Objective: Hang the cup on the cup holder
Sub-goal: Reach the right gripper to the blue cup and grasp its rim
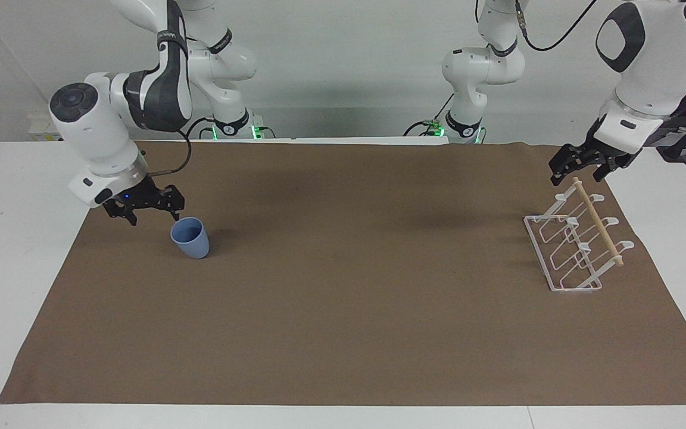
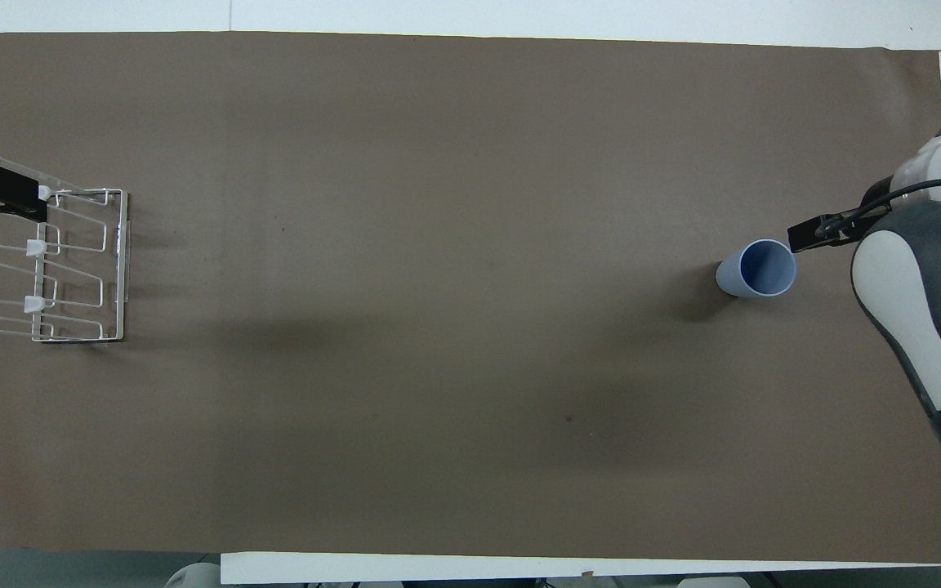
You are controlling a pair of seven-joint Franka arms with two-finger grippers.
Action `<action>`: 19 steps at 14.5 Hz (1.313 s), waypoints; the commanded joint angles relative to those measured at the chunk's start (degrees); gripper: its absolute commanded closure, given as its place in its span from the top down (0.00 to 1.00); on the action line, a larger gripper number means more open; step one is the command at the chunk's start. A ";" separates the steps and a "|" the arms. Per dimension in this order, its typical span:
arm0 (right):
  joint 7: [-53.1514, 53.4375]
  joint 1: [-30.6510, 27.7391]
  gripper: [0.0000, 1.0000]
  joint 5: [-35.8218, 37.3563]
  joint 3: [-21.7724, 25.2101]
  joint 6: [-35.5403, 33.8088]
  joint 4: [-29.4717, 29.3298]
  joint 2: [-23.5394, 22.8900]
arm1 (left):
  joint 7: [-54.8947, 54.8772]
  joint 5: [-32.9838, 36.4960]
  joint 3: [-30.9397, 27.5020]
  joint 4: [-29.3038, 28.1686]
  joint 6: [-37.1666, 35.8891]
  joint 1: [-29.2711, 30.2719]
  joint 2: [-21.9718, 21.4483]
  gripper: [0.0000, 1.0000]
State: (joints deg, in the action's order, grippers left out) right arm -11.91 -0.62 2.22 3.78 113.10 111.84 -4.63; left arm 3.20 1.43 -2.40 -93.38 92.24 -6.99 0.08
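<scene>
My gripper will hang the light-blue cup [image 2: 739, 273], and the cup should go upside down over a wire loop. The cup's opening [image 2: 769, 268] is wider than the loop.
The light-blue cup [image 1: 190, 237] stands upright on the brown mat toward the right arm's end of the table; it also shows in the overhead view [image 2: 756, 268]. My right gripper [image 1: 153, 213] is open and low beside the cup, close to its rim without holding it; one of its fingers [image 2: 813, 237] shows just beside the rim. The white wire cup holder [image 1: 575, 247] with its wooden dowel [image 1: 598, 221] stands at the left arm's end [image 2: 78, 269]. My left gripper [image 1: 580, 170] is open and empty, waiting over the dowel's end that lies farther from the robots.
A brown mat [image 1: 349, 310] covers most of the white table [image 1: 15, 250]. The right arm's forearm [image 2: 928, 327] hangs over the mat's edge at its end of the table. The two arm bases [image 1: 343, 128] stand along the table's edge nearest the robots.
</scene>
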 commanded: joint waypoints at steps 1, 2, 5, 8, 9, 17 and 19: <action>-3.11 -0.88 1.00 -1.34 -0.35 3.95 4.07 0.76 | 0.31 -0.20 0.03 -1.28 -0.57 0.23 -1.49 1.00; -4.86 -0.96 1.00 -1.34 -0.35 5.28 5.22 0.68 | 0.31 -0.20 0.03 -1.28 -0.57 0.23 -1.49 1.00; -9.08 -2.10 0.98 -1.43 -0.35 5.55 8.04 1.29 | 0.31 -0.20 -0.06 -1.28 -0.57 0.23 -1.49 1.00; -11.63 -2.19 0.95 -2.48 -0.35 6.52 10.50 2.17 | 0.31 -0.20 0.03 -1.36 -0.57 0.23 -1.49 1.00; -12.43 -2.37 0.90 -2.57 -0.35 7.48 10.77 2.17 | 0.31 -0.20 -0.06 -1.28 -0.57 0.23 -1.49 1.00; -12.17 -2.19 0.18 -5.91 -0.35 13.20 10.59 0.06 | 0.31 -0.20 0.03 -1.28 -0.48 0.23 -1.49 1.00; -12.26 -2.19 0.00 -5.91 -0.35 12.15 10.33 0.06 | 0.31 -0.20 -0.06 -1.28 -0.57 0.23 -1.49 1.00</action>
State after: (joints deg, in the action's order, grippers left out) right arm -22.38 -2.15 -2.51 3.75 125.34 121.61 -4.94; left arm 3.20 1.43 -2.40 -93.38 92.24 -6.99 0.08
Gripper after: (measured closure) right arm 0.793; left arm 0.000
